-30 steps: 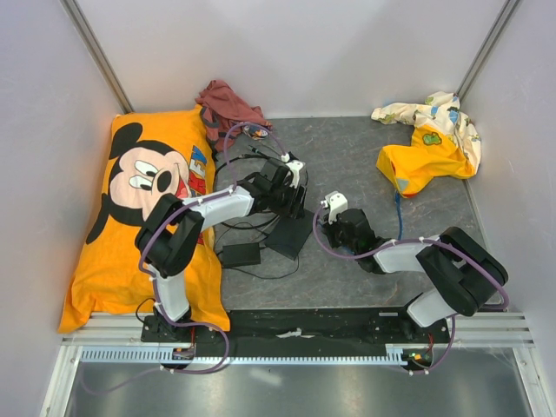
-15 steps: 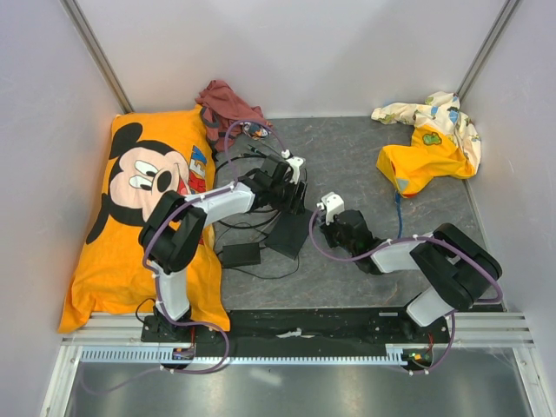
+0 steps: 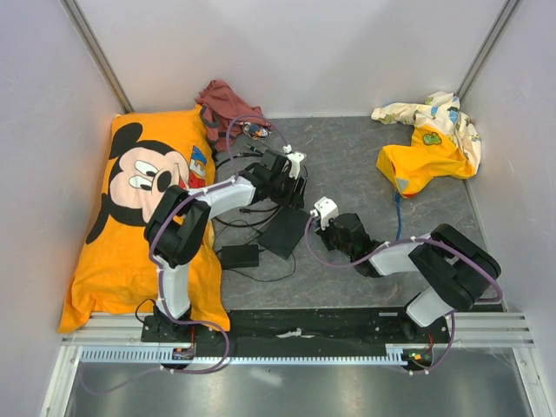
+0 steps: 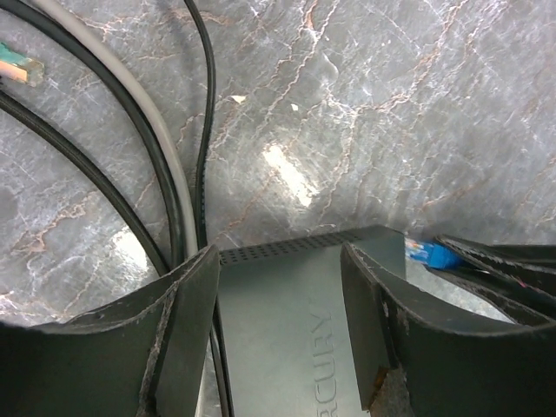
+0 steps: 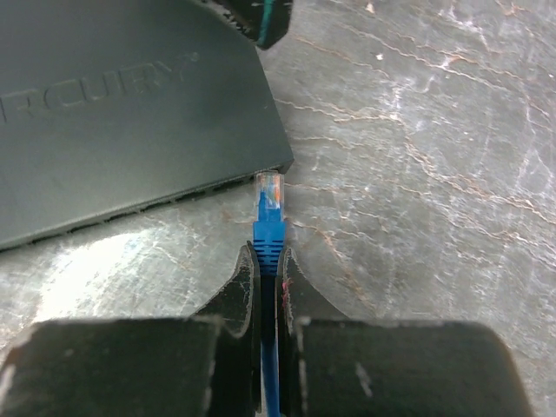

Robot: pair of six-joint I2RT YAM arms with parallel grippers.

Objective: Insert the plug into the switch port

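I keep pushing with my right gripper until the plug's tip is in the port, because the blue plug's clear tip (image 5: 270,189) points straight at the switch's edge (image 5: 271,171) next to its corner.
The switch (image 3: 285,233) is a flat matte-black box lying mid-table; its port does not show clearly in any view. My left gripper (image 3: 291,205) is open over the switch's far end. In the left wrist view its fingers (image 4: 195,304) straddle the switch (image 4: 287,330), and the blue plug (image 4: 427,254) shows to the right. My right gripper (image 3: 320,224) is shut on the plug's blue boot. In the right wrist view the plug (image 5: 268,204) sticks out ahead of the gripper (image 5: 268,256). Its clear tip is almost at the near right corner of the switch (image 5: 122,113).
A black adapter brick (image 3: 241,255) with a cord lies left of the switch. Black and grey cables (image 4: 130,130) loop behind it. A Mickey pillow (image 3: 139,217) fills the left side. A red cloth (image 3: 228,102) sits at the back, a yellow garment (image 3: 430,143) at the back right.
My right gripper has carried the plug leftward, closer to the switch. My left wrist has shifted slightly toward the back of the table. My left gripper is opening, while the right one has stayed shut.
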